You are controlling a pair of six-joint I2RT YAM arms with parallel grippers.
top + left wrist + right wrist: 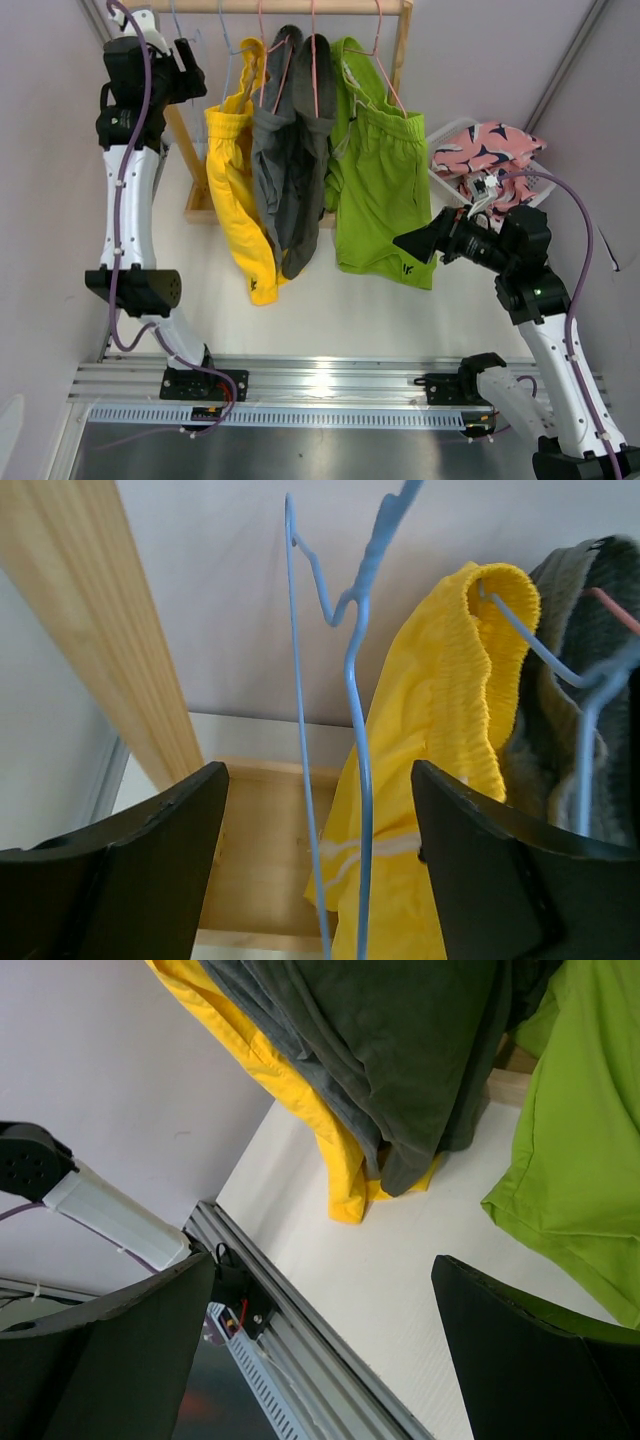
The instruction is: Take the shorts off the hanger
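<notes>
I expect the yellow shorts [240, 200] to slip off and hang limp when I pull them, because their waistband just loops over the blue hanger's end [487, 593].
Four pairs of shorts hang on a wooden rack: yellow shorts [240, 190] on a blue hanger, two pairs of grey shorts [290, 170] and lime green shorts [385, 190] on pink hangers. The pink patterned shorts [485, 150] lie in a white basket [447, 131] at the right. My left gripper [195, 72] is open, high by the rack's left end, its jaws either side of an empty blue hanger [357, 680]; the yellow shorts [440, 780] hang just to its right. My right gripper [405, 243] is open and empty beside the green shorts' lower right hem [580, 1170].
The rack's wooden rail [300, 6], left post [100, 630] and base board [260, 850] frame the clothes. An aluminium rail [320, 385] carrying both arm bases runs along the near edge. Walls close in on both sides.
</notes>
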